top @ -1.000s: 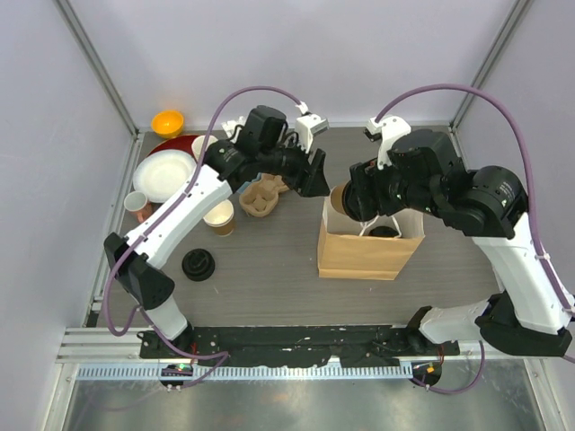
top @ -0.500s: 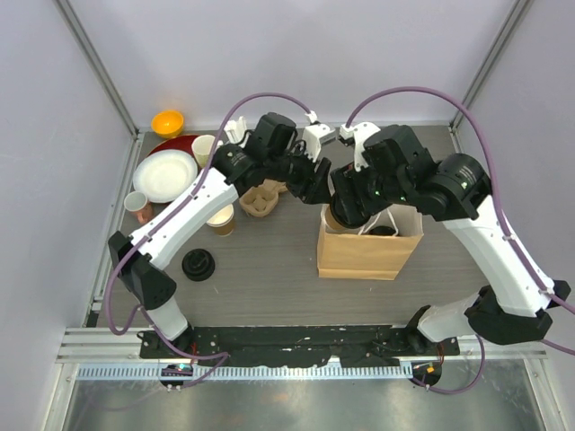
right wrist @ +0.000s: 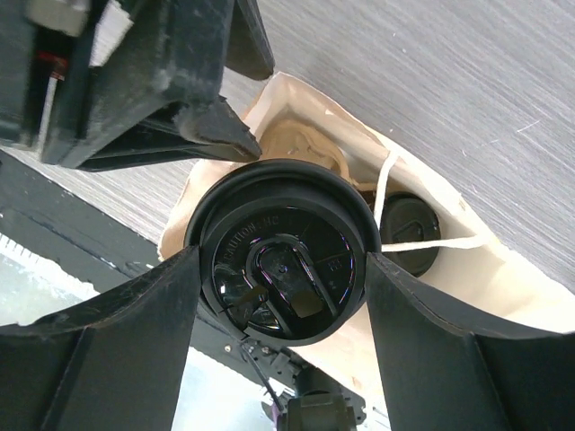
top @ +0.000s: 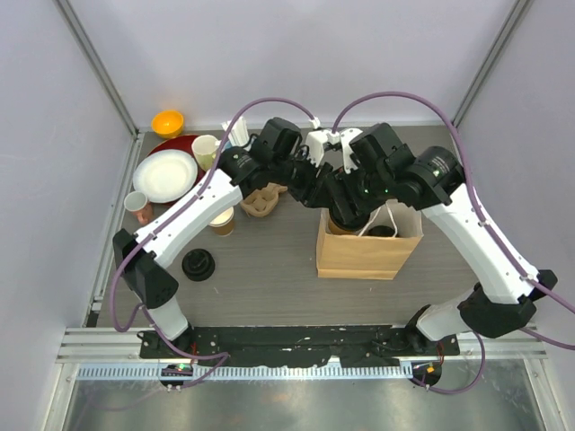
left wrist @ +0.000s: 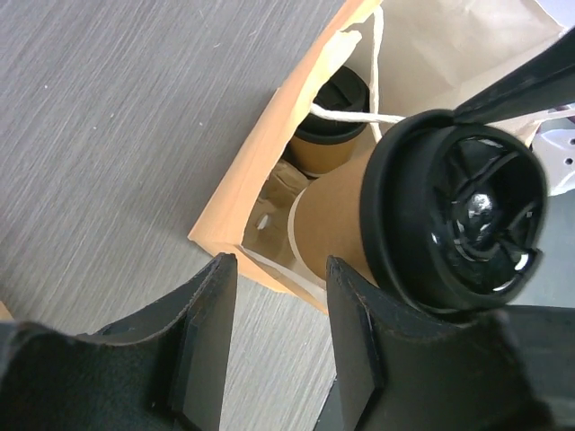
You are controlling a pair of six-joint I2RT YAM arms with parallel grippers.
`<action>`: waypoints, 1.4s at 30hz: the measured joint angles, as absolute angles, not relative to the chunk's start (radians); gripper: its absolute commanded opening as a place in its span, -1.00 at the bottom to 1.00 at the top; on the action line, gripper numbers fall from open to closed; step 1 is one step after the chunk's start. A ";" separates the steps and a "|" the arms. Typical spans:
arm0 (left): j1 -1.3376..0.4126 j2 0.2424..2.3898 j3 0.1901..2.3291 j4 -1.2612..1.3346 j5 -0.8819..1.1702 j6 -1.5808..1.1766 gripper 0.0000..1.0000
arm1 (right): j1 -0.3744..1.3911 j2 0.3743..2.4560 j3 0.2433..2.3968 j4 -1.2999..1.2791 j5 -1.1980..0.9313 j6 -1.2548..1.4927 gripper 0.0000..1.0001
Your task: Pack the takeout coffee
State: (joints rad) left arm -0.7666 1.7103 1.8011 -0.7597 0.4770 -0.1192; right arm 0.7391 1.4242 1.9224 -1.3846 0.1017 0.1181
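Observation:
The robot's left gripper is crowding the bag's rim [right wrist: 284, 83] next to the tilted cup, so it should move back while the right gripper lowers the cup into the bag [left wrist: 271, 211].
One takeout coffee [right wrist: 283, 247], a brown paper cup with a black sip lid, hangs tilted over the left end of the open brown paper bag [top: 364, 256]. My right gripper [right wrist: 283, 260] is shut on it. In the left wrist view the same cup [left wrist: 454, 211] leans into the bag's mouth. A second lidded cup [right wrist: 409, 229] stands inside the bag. My left gripper [left wrist: 278, 265] hovers open just beside the bag's left rim, the bag's corner and some table showing between its fingers. An unlidded brown cup [top: 220, 218] stands on the table to the left.
A cardboard cup carrier [top: 260, 199] sits behind the left gripper. A loose black lid [top: 198, 265] lies at front left. White plates [top: 163, 175], an orange bowl [top: 167, 121], a pale mug [top: 205, 148] and a small cup [top: 139, 205] crowd the back left corner.
The right arm has swung left, bringing the cup over the bag's left end. The left gripper has moved right to the bag's rim and its jaws have narrowed somewhat.

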 measured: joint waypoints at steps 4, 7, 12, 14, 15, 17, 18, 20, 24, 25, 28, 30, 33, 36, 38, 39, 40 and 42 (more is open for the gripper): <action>-0.767 1.714 1.825 -0.769 0.446 -0.107 -0.03 | 0.721 1.449 1.874 -1.382 0.086 0.069 0.03; -0.749 1.717 1.851 -0.777 0.415 -0.100 -0.04 | 0.710 1.464 1.846 -1.376 0.078 0.041 -0.01; -0.747 1.717 1.848 -0.783 0.415 -0.104 -0.04 | 0.685 1.463 1.770 -1.346 0.057 0.004 -0.03; -0.746 1.717 1.834 -0.789 0.415 -0.105 -0.04 | 0.677 1.452 1.733 -1.322 0.040 -0.004 -0.04; -0.746 1.717 1.827 -0.791 0.416 -0.109 -0.04 | 0.675 1.450 1.716 -1.311 0.034 -0.006 -0.04; -0.739 1.717 1.817 -0.791 0.422 -0.121 -0.03 | 0.671 1.446 1.687 -1.277 0.020 -0.010 -0.04; -0.735 1.717 1.814 -0.792 0.426 -0.124 -0.03 | 0.669 1.446 1.675 -1.256 0.009 -0.011 -0.06; -0.723 1.718 1.814 -0.801 0.430 -0.127 -0.03 | 0.665 1.446 1.652 -1.212 -0.006 -0.015 -0.05; -0.701 1.718 1.814 -0.817 0.432 -0.127 -0.02 | 0.658 1.445 1.603 -1.124 -0.026 -0.018 -0.06; -0.696 1.718 1.814 -0.822 0.432 -0.127 -0.02 | 0.657 1.443 1.590 -1.105 -0.030 -0.018 -0.06; -0.687 1.718 1.814 -0.835 0.434 -0.125 0.00 | 0.656 1.437 1.563 -1.067 -0.038 -0.021 -0.07; -0.685 1.718 1.814 -0.839 0.440 -0.123 0.04 | 0.656 1.435 1.555 -1.055 -0.043 -0.022 -0.07; -0.680 1.718 1.814 -0.839 0.462 -0.125 0.08 | 0.654 1.431 1.555 -1.055 -0.045 -0.024 -0.08; -0.679 1.718 1.819 -0.839 0.503 -0.134 0.11 | 0.647 1.420 1.557 -1.060 -0.045 -0.020 -0.09; -0.678 1.718 1.832 -0.838 0.542 -0.149 0.11 | 0.640 1.415 1.560 -1.073 -0.039 -0.006 -0.09; -0.678 1.716 1.843 -0.830 0.559 -0.159 0.11 | 0.636 1.414 1.560 -1.090 -0.036 -0.006 -0.09; -0.675 1.716 1.863 -0.804 0.579 -0.169 0.12 | 0.630 1.414 1.557 -1.128 -0.031 -0.005 -0.09; -0.667 1.711 1.902 -0.756 0.599 -0.179 0.11 | 0.626 1.415 1.545 -1.187 -0.029 -0.006 -0.10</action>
